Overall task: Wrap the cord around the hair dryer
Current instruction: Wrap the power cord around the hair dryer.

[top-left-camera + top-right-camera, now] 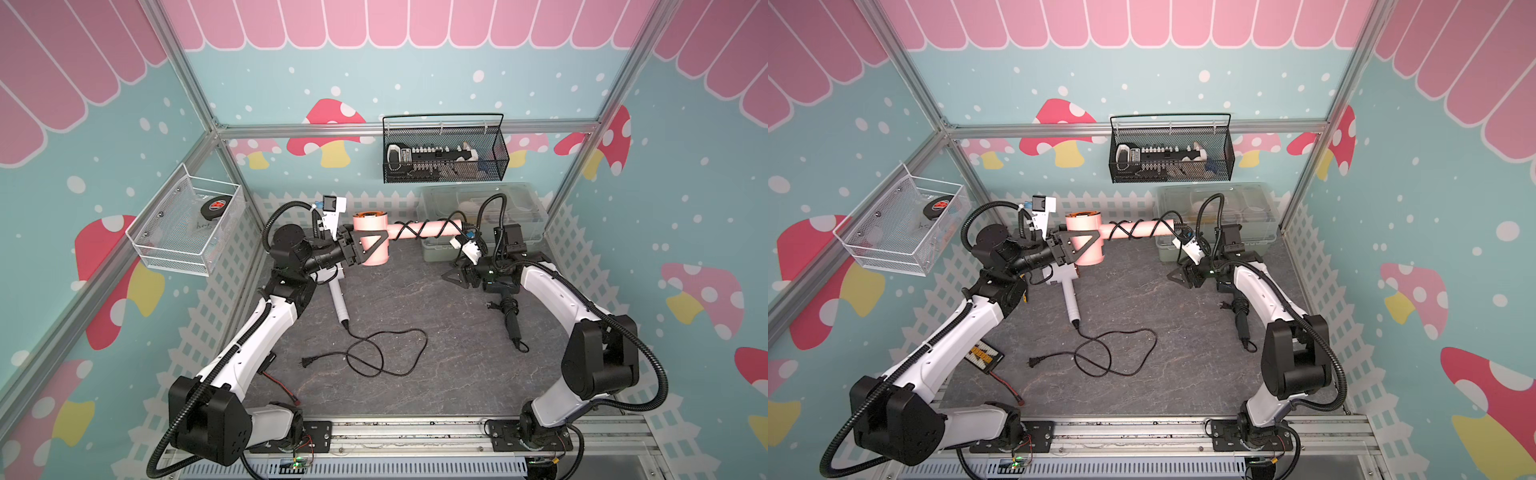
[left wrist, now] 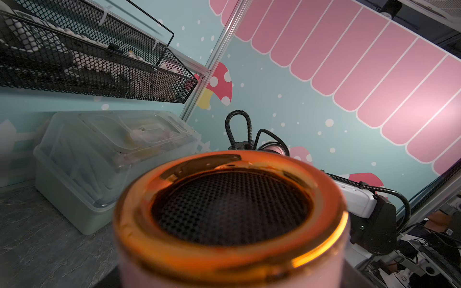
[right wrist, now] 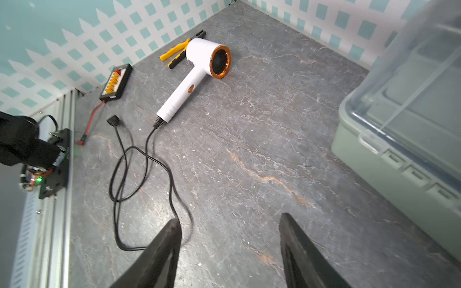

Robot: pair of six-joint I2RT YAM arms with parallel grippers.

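Observation:
My right gripper is open. The cord's turns already reach the handle's tip [image 1: 459, 227], so I'll grab the cord there and wind it back toward the hair dryer's body [image 1: 369, 227].
A pink hair dryer [image 1: 368, 226] [image 1: 1084, 226] hangs above the back of the table, its handle pointing right. Its black cord [image 1: 409, 229] [image 1: 1125, 228] winds in crossing turns along that handle. My left gripper [image 1: 376, 245] [image 1: 1084, 246] is shut on the dryer's barrel. In the left wrist view the dryer's orange-rimmed mesh end [image 2: 232, 207] fills the foreground and hides the jaws. My right gripper [image 1: 457, 277] [image 1: 1183, 276] [image 3: 229, 224] stands open and empty, below and just right of the handle's tip, over bare table.
A white dryer [image 1: 340, 299] [image 3: 199, 72] lies on the table with its loose cord [image 1: 390, 353] [image 3: 147, 159]. A black dryer [image 1: 508, 309] lies under the right arm. A clear lidded bin [image 1: 440, 249] [image 3: 399, 154] stands back right. A black basket [image 1: 444, 166] and a wire basket [image 1: 183, 232] hang on the walls.

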